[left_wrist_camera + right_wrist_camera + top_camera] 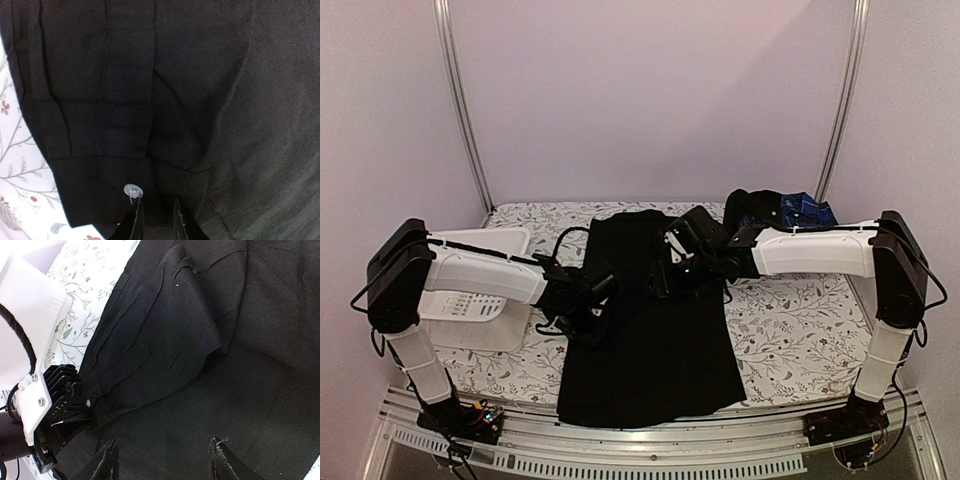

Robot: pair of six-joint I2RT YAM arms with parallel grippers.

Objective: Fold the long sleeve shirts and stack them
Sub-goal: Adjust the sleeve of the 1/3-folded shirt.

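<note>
The sleeve's inner edge bulges out over the black shirt, so my left gripper needs to open, grab the cuff's inner edge and pull toward the shirt's hem.
The black long sleeve shirt lies flat down the middle of the table, hem toward the near edge. My left gripper is at its left edge, with its fingers parted over the sleeve cuff beside a pale button. It also shows in the right wrist view. The sleeve lies folded over the shirt body. My right gripper hovers open and empty over the black cloth. The blue plaid shirt lies bunched at the back right, behind the right arm.
A white slotted basket stands at the left, under the left arm. The table has a floral cloth. Metal rails run along the near edge.
</note>
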